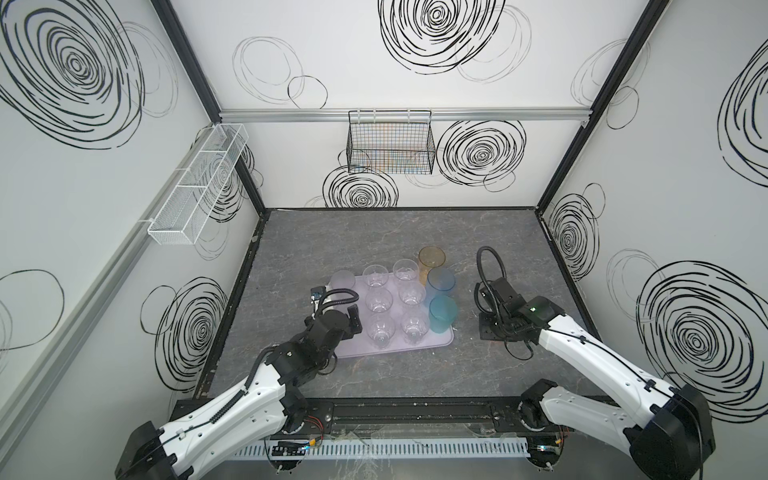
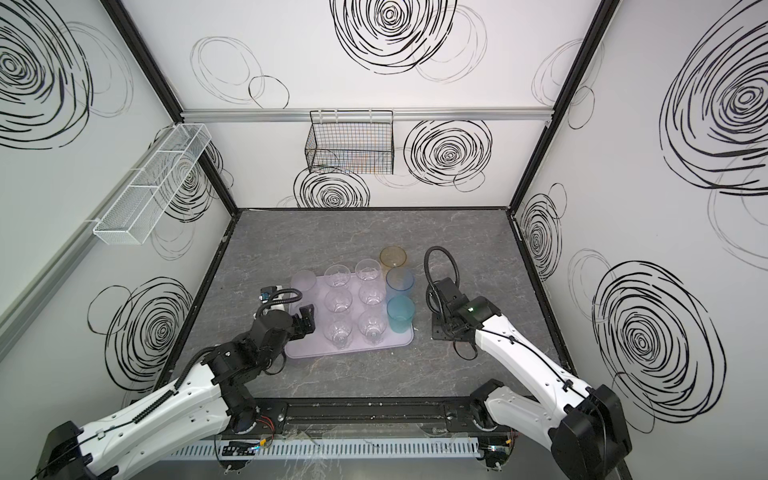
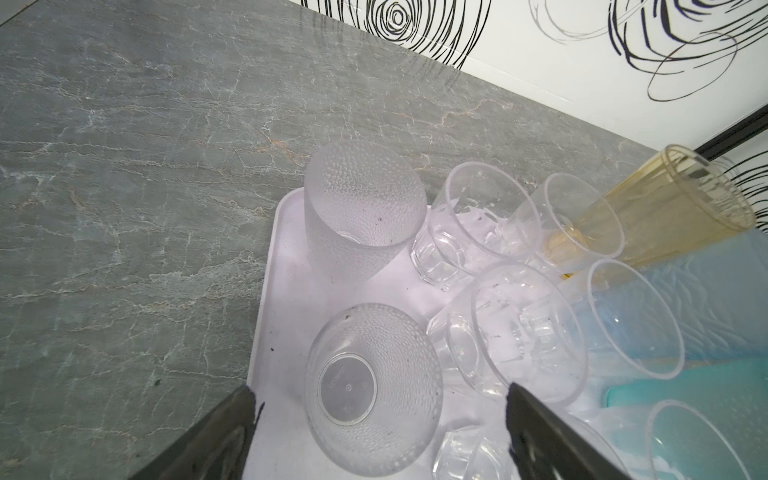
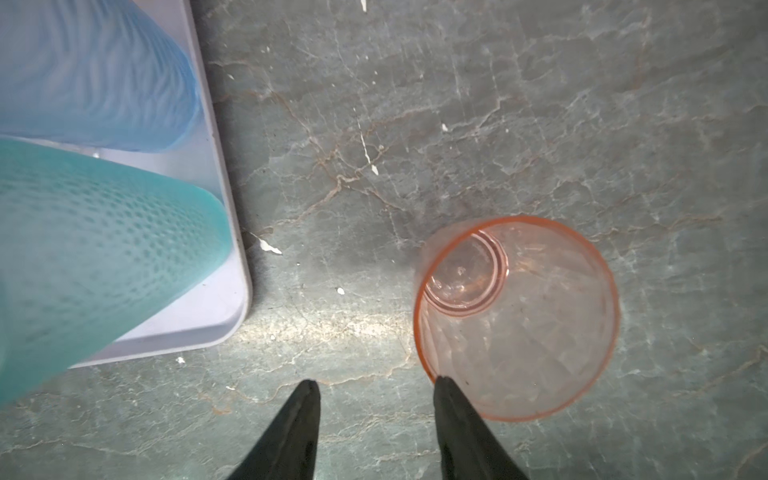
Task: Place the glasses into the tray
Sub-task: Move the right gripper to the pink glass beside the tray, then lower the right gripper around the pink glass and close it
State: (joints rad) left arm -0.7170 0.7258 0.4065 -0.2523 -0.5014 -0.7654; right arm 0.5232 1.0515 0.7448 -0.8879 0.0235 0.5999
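The pink glass's rim [image 4: 426,365] is outside the open fingers of my right gripper. Next, I move over and get the fingers around the side of the pink glass [image 4: 417,312] nearest the tray before I lift the glass.
The lilac tray [image 1: 395,348] [image 2: 357,348] lies mid-table and holds several clear glasses [image 1: 378,300]. Along its right side stand an amber glass [image 1: 432,257], a blue glass [image 1: 441,280] and a teal glass [image 1: 443,313]. My left gripper [image 1: 340,311] [image 3: 378,399] hovers open over the tray's left part. Its fingers straddle a dotted clear glass [image 3: 374,415] without touching it. Right of the tray, my right gripper [image 1: 492,330] [image 4: 376,384] is open over bare table. A pink glass [image 4: 523,332] stands upright outside the jaws, its rim against one fingertip [image 4: 446,386]. In both top views it is hidden.
A black wire basket [image 1: 390,145] hangs on the back wall and a white mesh basket [image 1: 199,183] on the left wall. Grey marbled table [image 1: 374,232] stretches behind the tray. Walls close three sides.
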